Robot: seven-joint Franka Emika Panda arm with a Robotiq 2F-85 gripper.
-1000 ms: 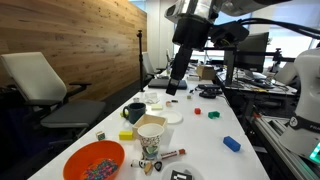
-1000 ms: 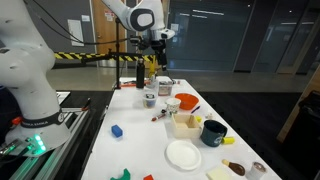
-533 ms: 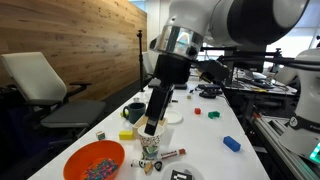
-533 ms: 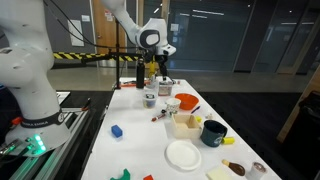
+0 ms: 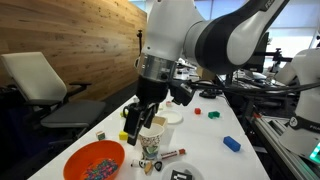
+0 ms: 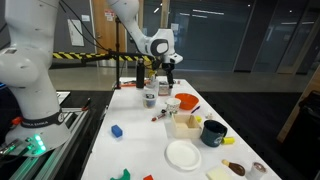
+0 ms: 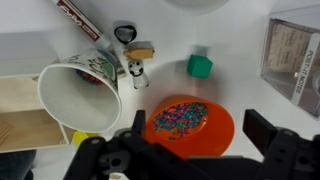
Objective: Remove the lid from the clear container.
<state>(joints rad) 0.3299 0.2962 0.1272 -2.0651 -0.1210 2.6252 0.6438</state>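
My open gripper is hanging over the orange bowl (image 5: pixel 93 160), away from the clear container, so I should go back and bring my gripper down onto the lid's edge (image 5: pixel 181 172).
The clear container (image 6: pixel 149 99) is a low round tub with a white top, standing on the white table beside the tall paper cup (image 6: pixel 172 106). In the wrist view only a white round edge (image 7: pixel 200 3) shows at the top border. My gripper (image 7: pixel 195 140) is open and empty. It hangs near the orange bowl of beads (image 7: pixel 190 125) and the paper cup (image 7: pixel 78 95). In both exterior views the gripper (image 5: pixel 133 124) (image 6: pixel 167 78) is above the table, apart from the container.
A dark mug (image 6: pixel 214 132), a white plate (image 6: pixel 183 154) and a yellow box (image 6: pixel 185 124) stand along the table. A marker (image 7: pixel 78 18), a green cube (image 7: pixel 200 66) and a clear box (image 7: pixel 295 60) lie near the bowl. A blue block (image 5: pixel 232 143) lies apart.
The arm has swung from the far part of the table toward the paper cup and orange bowl and come lower. The gripper stays open. No object has moved.
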